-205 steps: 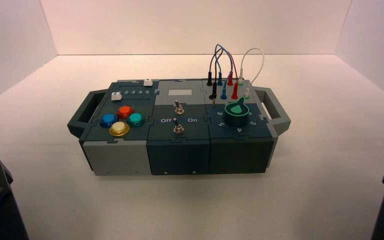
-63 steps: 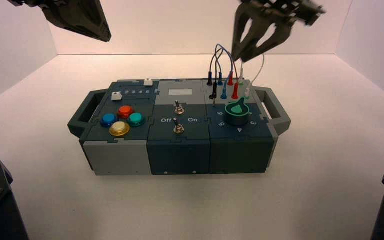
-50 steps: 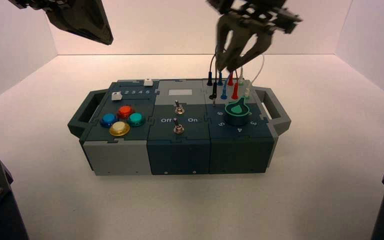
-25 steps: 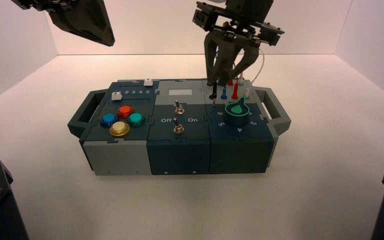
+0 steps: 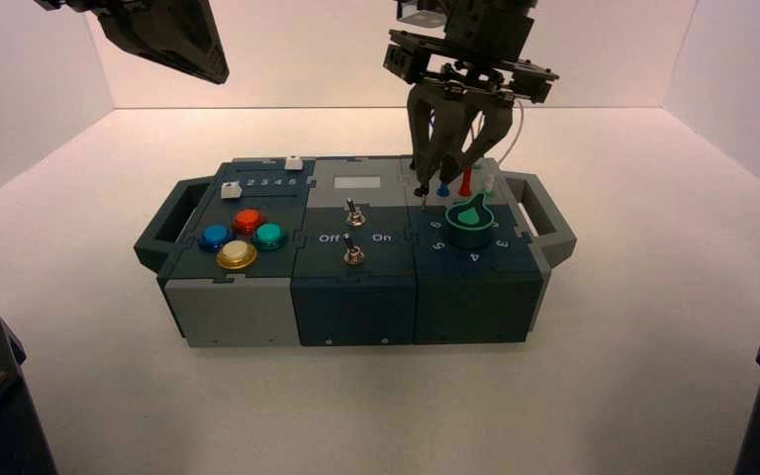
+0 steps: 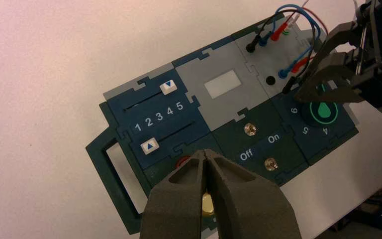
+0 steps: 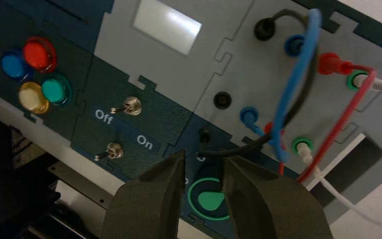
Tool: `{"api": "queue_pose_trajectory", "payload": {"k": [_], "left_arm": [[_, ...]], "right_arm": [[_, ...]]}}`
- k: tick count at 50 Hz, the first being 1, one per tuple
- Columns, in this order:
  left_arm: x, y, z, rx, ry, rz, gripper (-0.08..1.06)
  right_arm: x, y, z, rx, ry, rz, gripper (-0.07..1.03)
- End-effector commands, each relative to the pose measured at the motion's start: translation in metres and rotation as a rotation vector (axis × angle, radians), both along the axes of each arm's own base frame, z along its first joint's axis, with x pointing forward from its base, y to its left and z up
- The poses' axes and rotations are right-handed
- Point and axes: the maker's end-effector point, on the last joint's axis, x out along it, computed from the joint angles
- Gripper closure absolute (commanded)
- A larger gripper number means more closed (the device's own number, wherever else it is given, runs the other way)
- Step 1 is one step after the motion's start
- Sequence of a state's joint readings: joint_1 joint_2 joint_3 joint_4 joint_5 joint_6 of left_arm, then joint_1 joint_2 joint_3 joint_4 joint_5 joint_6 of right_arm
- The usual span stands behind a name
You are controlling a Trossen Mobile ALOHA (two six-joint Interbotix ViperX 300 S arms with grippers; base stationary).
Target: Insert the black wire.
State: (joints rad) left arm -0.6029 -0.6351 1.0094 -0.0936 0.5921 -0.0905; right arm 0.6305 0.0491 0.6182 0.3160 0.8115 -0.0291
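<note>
I can see the black wire arches slack, so it will bend into a loop and leave its far plug seated when I carry the loose plug.
The black wire has one plug seated in a far socket. Its other plug is loose, leaning by the green knob just short of an empty black socket. My right gripper hangs open over this loose plug, one finger on each side and not closed on it. In the high view the right gripper points straight down at the box's wire panel. My left gripper is shut on nothing, held high above the box's left end.
Blue, red and white wires loop over the same panel close to the right fingers. The box also carries two toggle switches, coloured buttons and two white sliders.
The right gripper has come down and leftward from above the wire loops, until its fingers straddle the loose black plug. The left arm has also come down and sideways.
</note>
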Motion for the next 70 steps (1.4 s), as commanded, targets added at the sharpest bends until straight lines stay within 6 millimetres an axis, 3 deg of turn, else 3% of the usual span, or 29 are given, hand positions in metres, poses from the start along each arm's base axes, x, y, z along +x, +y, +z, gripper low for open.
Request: {"api": "queue_pose_trajectory", "payload": {"k": [1, 59, 62, 70], "left_arm": [[0.007, -0.005, 0.013, -0.018, -0.033, -0.005, 1.01], [0.011, -0.008, 0.014, -0.007, -0.033, -0.015, 1.01], [0.011, -0.008, 0.014, -0.007, -0.033, -0.015, 1.01], [0.011, -0.007, 0.014, -0.004, -0.036, -0.017, 1.01]], "right_arm": [[0.012, 0.004, 0.009, 0.018, -0.037, -0.003, 0.60], [0.031, 0.015, -0.004, -0.003, -0.029, 0.006, 0.60], [0.031, 0.015, -0.005, -0.004, -0.026, 0.006, 0.64], [0.030, 0.014, -0.007, -0.010, -0.020, 0.009, 0.90]]}}
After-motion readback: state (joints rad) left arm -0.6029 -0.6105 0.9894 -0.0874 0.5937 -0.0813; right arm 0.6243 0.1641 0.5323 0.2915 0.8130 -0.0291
